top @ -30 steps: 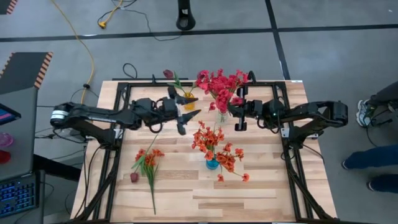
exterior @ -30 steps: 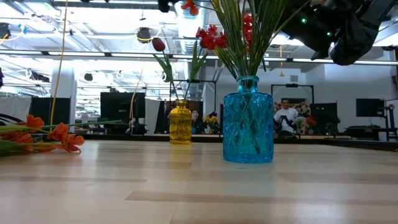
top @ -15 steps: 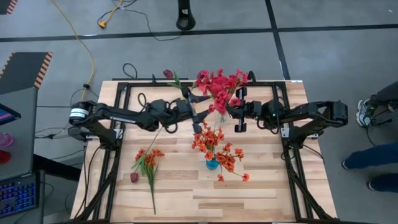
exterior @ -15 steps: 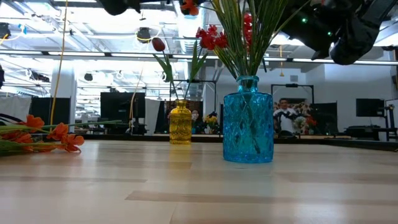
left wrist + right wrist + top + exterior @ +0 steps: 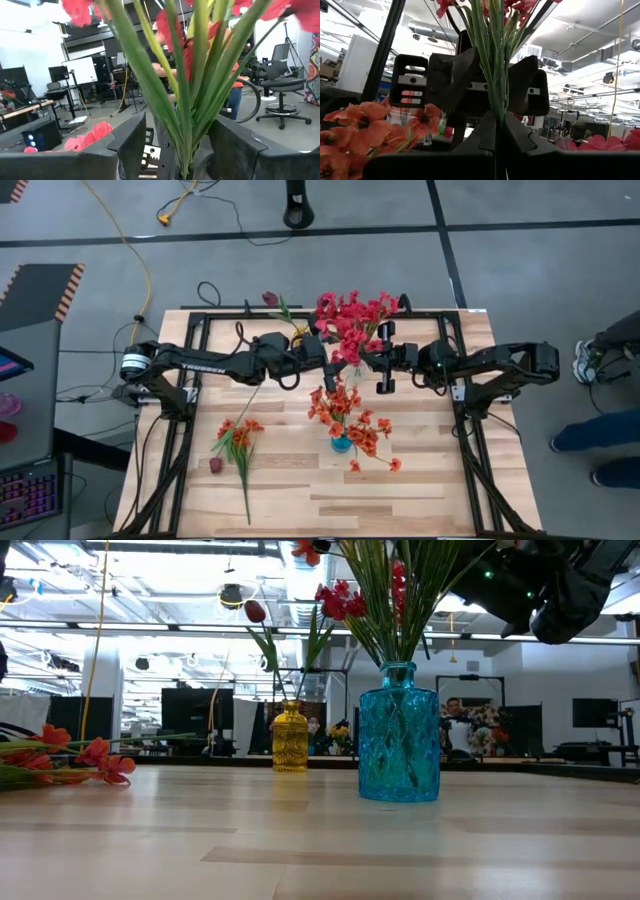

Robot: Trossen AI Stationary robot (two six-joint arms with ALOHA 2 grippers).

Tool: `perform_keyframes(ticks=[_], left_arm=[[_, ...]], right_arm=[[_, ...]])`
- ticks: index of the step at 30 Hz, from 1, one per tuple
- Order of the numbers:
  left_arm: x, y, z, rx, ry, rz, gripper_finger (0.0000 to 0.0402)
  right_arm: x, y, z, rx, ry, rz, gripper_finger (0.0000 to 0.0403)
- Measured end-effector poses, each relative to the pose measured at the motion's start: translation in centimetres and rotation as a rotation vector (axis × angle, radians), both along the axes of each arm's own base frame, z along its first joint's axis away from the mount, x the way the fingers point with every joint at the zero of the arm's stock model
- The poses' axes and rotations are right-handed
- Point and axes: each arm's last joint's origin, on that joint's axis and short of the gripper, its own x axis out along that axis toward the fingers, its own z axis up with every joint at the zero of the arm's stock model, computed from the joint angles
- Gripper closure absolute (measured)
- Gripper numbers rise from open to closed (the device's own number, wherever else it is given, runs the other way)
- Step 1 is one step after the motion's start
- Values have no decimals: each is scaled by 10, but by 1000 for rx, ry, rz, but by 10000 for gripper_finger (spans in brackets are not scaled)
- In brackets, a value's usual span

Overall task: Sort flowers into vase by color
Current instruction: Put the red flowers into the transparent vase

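The crimson-pink flowers' stems (image 5: pixel 498 111) are in my right gripper, which is tipped upward. My left gripper should hold the stems (image 5: pixel 186 132) while my right gripper takes a level grip again before placing them.
My right gripper (image 5: pixel 370 361) is shut on the green stems of the crimson-pink flowers (image 5: pixel 352 318) over the table's far middle. My left gripper (image 5: pixel 328 358) is open, with a finger on either side of the same stems (image 5: pixel 186 115); it touches nothing that I can see. Orange-red flowers (image 5: pixel 345 412) stand in the blue vase (image 5: pixel 398 732). A maroon tulip-like bud (image 5: pixel 255 611) stands in the yellow vase (image 5: pixel 290 737). More orange-red flowers (image 5: pixel 236 436) and a maroon bud (image 5: pixel 215 465) lie flat on the table's left near part. My right gripper pinches the crimson-pink flowers' bundled stems (image 5: pixel 496 102) between its two fingers, coming level from the table's right and lying across them. The bunch stands upright above the fingers, blooms on top. The stems' lower ends are hidden below the gripper.
The wooden table (image 5: pixel 420 490) has open board along its near right side. Black frame rails (image 5: pixel 480 450) run along both sides. A person's legs (image 5: pixel 600 430) show beyond the right edge. The left arm passes over the yellow vase.
My left gripper has moved toward the table's right, from beside the yellow vase to the crimson-pink flowers' stems, and now stands around them opposite the right gripper. The flowers and vases have kept their places.
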Motion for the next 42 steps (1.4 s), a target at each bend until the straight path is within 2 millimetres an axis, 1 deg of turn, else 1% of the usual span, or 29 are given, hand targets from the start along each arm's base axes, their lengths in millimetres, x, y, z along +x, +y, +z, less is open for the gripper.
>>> perform_keyframes(ticks=[4,15,17,20,22,31,34,38,42], left_arm=[[0,0,1,-5,2,-1,232],[0,0,0,5,10,1,380],[0,0,0,17,12,4,394],[0,0,0,16,14,5,391],[0,0,0,16,17,6,390],[1,0,-4,14,54,8,397],[1,0,-7,10,87,14,397],[2,0,-11,-4,127,8,397],[2,0,-16,-25,173,5,397]], right_arm=[[0,0,0,0,0,0,363],[0,0,0,1,0,0,362],[0,0,0,9,1,5,362],[0,0,-1,31,12,16,354],[1,0,-2,35,24,16,339],[3,-1,-6,61,76,25,230],[4,-1,-6,88,78,41,201],[4,-1,-8,98,109,39,180],[3,-1,-9,120,187,36,177]])
